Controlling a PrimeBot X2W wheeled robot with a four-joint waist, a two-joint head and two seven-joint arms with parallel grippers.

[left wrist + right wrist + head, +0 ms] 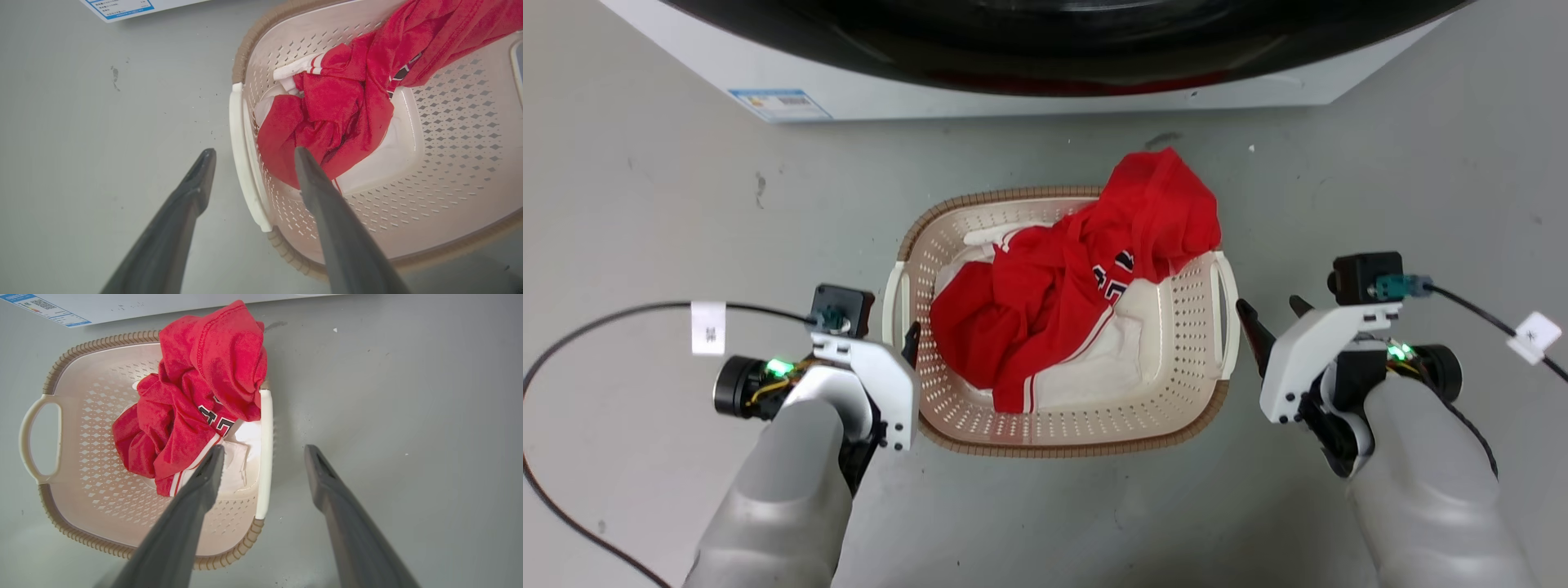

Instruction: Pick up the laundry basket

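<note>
The jersey's end over the basket's far rim (1167, 201) will stay draped when I lift the laundry basket, because most of the red jersey (1047, 305) is inside the basket.
The laundry basket (1013, 418), cream with a brown rim, sits on the floor holding a red jersey (1078, 294) that spills over its far rim. My left gripper (903, 339) is open at the basket's left loop handle (239, 139). In the left wrist view (254, 151) one finger lies outside the handle and the other over the basket's inside. My right gripper (1267, 304) is open at the right loop handle (265, 428). Its fingers stand one on each side of that handle in the right wrist view (264, 448). Whether either gripper touches a handle I cannot tell.
A washing machine (1013, 90) with a white base and dark door stands just beyond the basket. White cloth (1111, 367) lies under the jersey. Black cables (621, 314) trail from both wrists over the grey floor (645, 204).
</note>
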